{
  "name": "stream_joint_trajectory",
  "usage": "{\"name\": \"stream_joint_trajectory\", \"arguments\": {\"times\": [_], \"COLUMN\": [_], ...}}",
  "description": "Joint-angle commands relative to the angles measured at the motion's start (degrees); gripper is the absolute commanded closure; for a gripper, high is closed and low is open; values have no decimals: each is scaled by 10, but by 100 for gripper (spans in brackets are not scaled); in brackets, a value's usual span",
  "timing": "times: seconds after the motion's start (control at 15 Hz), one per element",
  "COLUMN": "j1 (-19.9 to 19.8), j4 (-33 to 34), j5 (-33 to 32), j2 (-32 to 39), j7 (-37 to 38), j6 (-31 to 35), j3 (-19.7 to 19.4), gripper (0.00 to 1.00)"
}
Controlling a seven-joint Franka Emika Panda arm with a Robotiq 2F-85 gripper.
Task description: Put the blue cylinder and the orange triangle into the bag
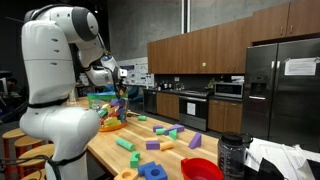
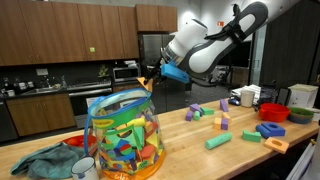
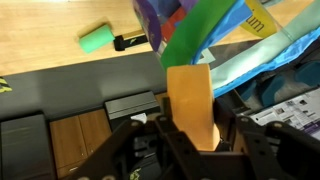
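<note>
My gripper should keep going toward the open top (image 2: 120, 99) and let go of the triangle there, because the orange triangle's loose end (image 2: 144, 83) reaches over the bag's rim.
My gripper (image 3: 193, 140) is shut on the orange triangle (image 3: 190, 100), which stands up between the fingers in the wrist view. In an exterior view the gripper (image 2: 150, 80) holds the orange piece (image 2: 145, 82) just above the greenish top of the see-through bag (image 2: 125, 135), which is full of many-coloured blocks. The bag also shows in the wrist view (image 3: 215, 30) and behind the arm in an exterior view (image 1: 105, 105). A blue ring-shaped cylinder (image 1: 153, 171) lies near the table's front in an exterior view.
Loose blocks are scattered over the wooden table (image 2: 230, 155), among them a green bar (image 2: 218, 141) and a blue block (image 2: 270, 130). A red bowl (image 2: 274, 111) and a teal cloth (image 2: 45, 160) sit on the table. A kitchen counter stands behind.
</note>
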Motion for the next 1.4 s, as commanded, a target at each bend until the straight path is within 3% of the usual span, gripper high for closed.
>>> {"name": "stream_joint_trajectory", "arguments": {"times": [0.0, 0.13, 0.27, 0.33, 0.4, 0.6, 0.8, 0.87, 0.93, 1.27, 1.33], "j1": [35, 68, 99, 74, 116, 122, 109, 105, 100, 72, 70], "j4": [-43, -50, -51, -49, -49, -52, -48, -45, -45, -37, -35], "j5": [126, 200, 233, 245, 212, 114, 22, 8, -1, -12, -13], "j2": [3, 11, 10, 6, 5, 4, -12, -9, -6, 19, 23], "j7": [-97, -144, -155, -157, -120, -29, 38, 46, 49, 38, 40], "j6": [70, 112, 156, 174, 196, 261, 235, 234, 233, 228, 228], "j3": [0, 7, 13, 54, 20, 10, -22, -36, -48, -91, -95], "gripper": [80, 80, 80, 80, 80, 80, 80, 30, 29, 0, 0]}}
